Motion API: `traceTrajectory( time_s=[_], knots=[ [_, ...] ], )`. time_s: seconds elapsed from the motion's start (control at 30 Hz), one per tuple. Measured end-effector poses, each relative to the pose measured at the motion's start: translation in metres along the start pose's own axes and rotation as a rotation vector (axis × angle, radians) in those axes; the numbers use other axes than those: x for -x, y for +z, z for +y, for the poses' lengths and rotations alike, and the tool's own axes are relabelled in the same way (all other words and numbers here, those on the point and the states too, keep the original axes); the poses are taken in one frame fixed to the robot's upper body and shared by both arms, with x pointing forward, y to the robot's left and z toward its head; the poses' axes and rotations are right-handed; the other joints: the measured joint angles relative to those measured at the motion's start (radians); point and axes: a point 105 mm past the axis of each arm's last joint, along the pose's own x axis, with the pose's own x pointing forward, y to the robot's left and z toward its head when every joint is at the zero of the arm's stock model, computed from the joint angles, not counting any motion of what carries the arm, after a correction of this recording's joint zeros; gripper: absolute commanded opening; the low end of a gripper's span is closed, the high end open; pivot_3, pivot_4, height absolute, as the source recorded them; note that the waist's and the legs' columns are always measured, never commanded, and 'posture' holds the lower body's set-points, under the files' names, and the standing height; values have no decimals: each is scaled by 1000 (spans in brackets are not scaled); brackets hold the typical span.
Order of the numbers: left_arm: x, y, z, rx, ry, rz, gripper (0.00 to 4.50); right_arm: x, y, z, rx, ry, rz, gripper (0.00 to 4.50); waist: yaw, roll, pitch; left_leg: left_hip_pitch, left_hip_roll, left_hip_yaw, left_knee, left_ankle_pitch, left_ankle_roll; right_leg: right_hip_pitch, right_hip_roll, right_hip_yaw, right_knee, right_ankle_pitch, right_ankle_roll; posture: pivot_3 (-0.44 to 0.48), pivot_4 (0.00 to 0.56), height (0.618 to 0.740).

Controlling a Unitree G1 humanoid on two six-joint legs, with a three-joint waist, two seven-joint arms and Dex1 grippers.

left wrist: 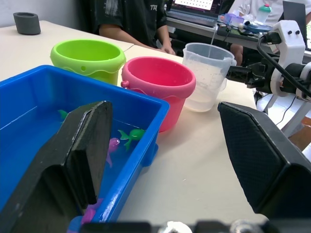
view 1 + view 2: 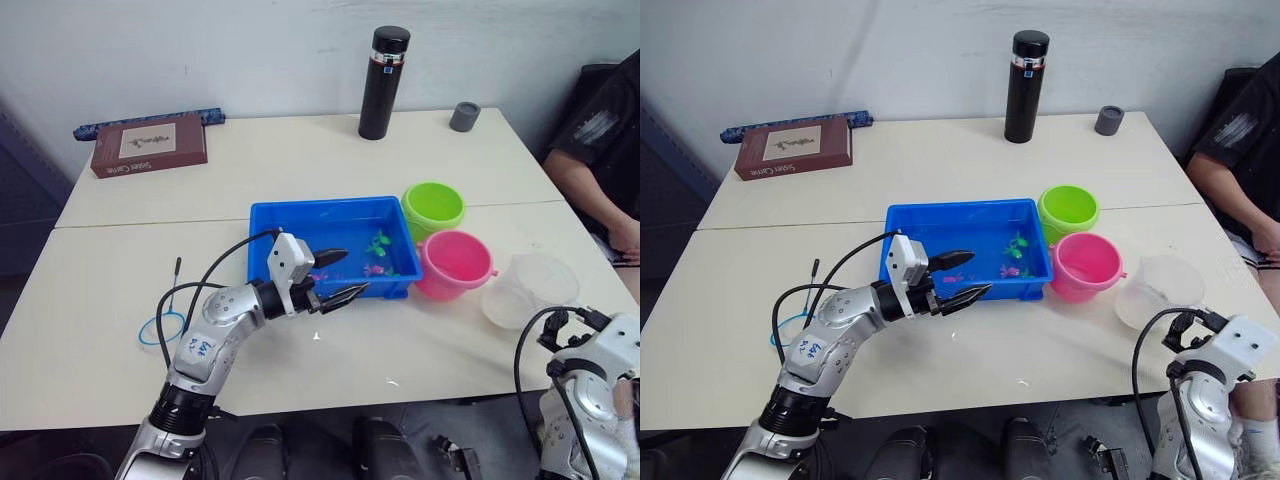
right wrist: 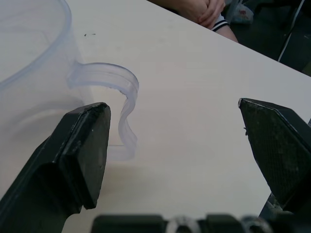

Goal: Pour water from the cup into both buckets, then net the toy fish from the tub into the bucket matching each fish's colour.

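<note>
The curved handle (image 3: 124, 80) comes straight out of the cup's side. The clear cup (image 2: 530, 290) will therefore tip together with my right gripper when I pour.
The blue tub (image 2: 300, 225) sits mid-table, with tiny green fish (image 2: 378, 243) and pink fish (image 2: 375, 269) in the water at its right end. Right of it the green bucket (image 2: 433, 207) and the pink bucket (image 2: 455, 262) stand upright, side by side. The clear cup (image 2: 530, 290) stands near the right front edge. My left gripper (image 2: 355, 271) is open and holds nothing. It straddles the tub's front rim, one finger (image 1: 82, 145) over the water. My right gripper (image 3: 172, 109) is open just short of the cup's handle (image 3: 124, 97), not touching it.
A tall black flask (image 2: 383, 82) and a small grey cup (image 2: 464, 116) stand at the back. A brown book (image 2: 148, 145) lies back left. A small blue hoop (image 2: 160, 328) with a thin stick lies left of my left arm. A person (image 2: 600, 150) sits at the right edge.
</note>
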Motion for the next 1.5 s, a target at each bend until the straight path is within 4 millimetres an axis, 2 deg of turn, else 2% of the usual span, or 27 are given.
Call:
traceTrajectory(
  time_s=[0.67, 0.9, 1.5],
  knots=[
    [0, 1, 1, -13, 13, -1, 3756, -10, 2, 17, -119, 85, 14, 4500, -1, 0, 0, 0, 0, 0, 0, 0, 0, 0, 0, 0, 0, 2, 4, 0, 150, 740],
    [0, 4, -1, -25, 9, -8, 3756, -11, -4, 6, -161, 51, 45, 4500, 1, 0, 0, 0, 0, 0, 0, 0, 0, 0, 0, 0, 0, 2, 4, 0, 150, 740],
    [0, 4, -1, -25, 8, -9, 3756, -12, -5, 6, -178, 48, 52, 4500, 1, 0, 0, 0, 0, 0, 0, 0, 0, 0, 0, 0, -1, 2, 3, 0, 150, 740]
  ],
)
